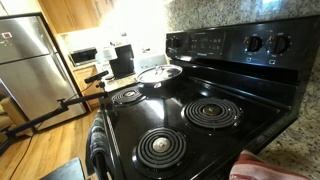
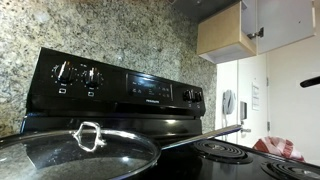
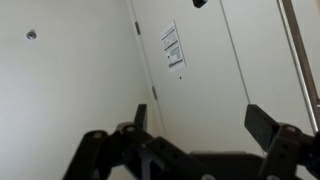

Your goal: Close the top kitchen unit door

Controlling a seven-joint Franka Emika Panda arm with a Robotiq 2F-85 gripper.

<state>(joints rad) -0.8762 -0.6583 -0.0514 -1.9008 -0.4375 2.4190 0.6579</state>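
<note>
The top kitchen unit door is swung out while my gripper is facing the white wall beyond, so I should sweep back toward the unit and push the door's outer side.
The top kitchen unit hangs at the upper right in an exterior view, with a honey-brown side. Its door stands swung out; the face I see looks pale and washed out by light, with a small dark fitting at its inner edge. My gripper is open and empty in the wrist view, its two dark fingers wide apart. It faces a white wall and a white door with a paper notice. A dark part at the right edge of an exterior view, below the unit door, looks like the gripper. It touches nothing.
A black stove with coil burners and a control panel fills the foreground. A glass pan lid lies close to the camera. A stainless-steel fridge and more wooden cabinets stand beyond. A red cloth lies near the stove.
</note>
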